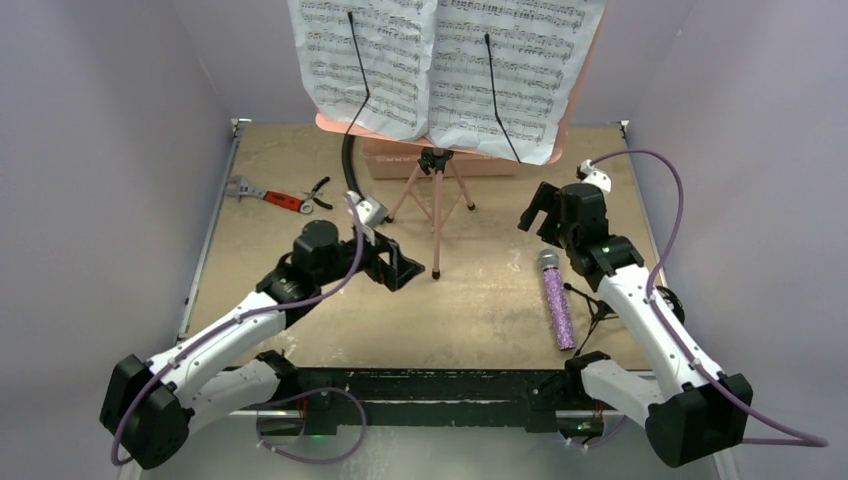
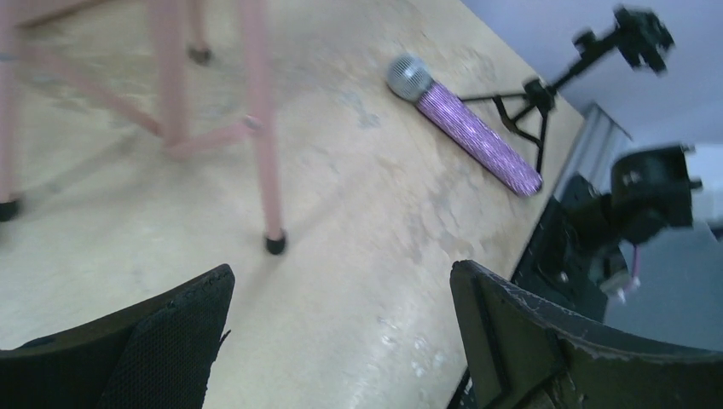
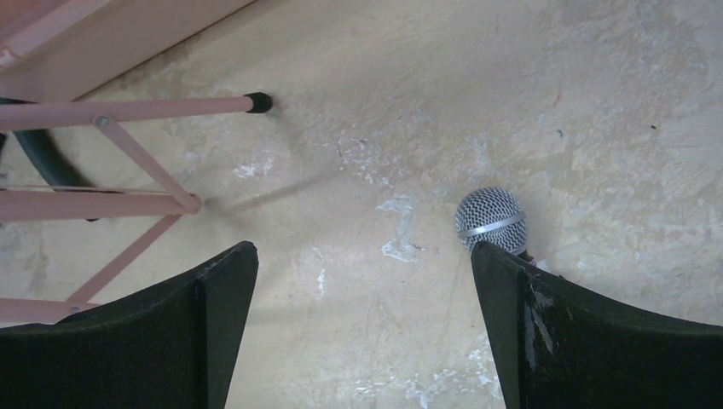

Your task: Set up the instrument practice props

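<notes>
I should go on moving my left gripper toward the post until its open fingers are around the post, because the black mic stand's post stands free beside the purple microphone.
The pink music stand stands on its tripod legs at the back middle of the table, with white sheet-music pages spread on it under two black clips. A purple glittery microphone lies flat on the right side, its grey head pointing away from the arm bases. Beside it the small black tripod mic stand stands upright on its legs. My left gripper hangs open just left of the music stand's front leg. My right gripper is open above the table, just beyond the microphone's head. Nothing sits between either pair of fingers.
A red-handled wrench and pliers lie at the back left. A pink box sits behind the music stand's legs, with a dark curved hose next to it. Grey walls close in the table on three sides.
</notes>
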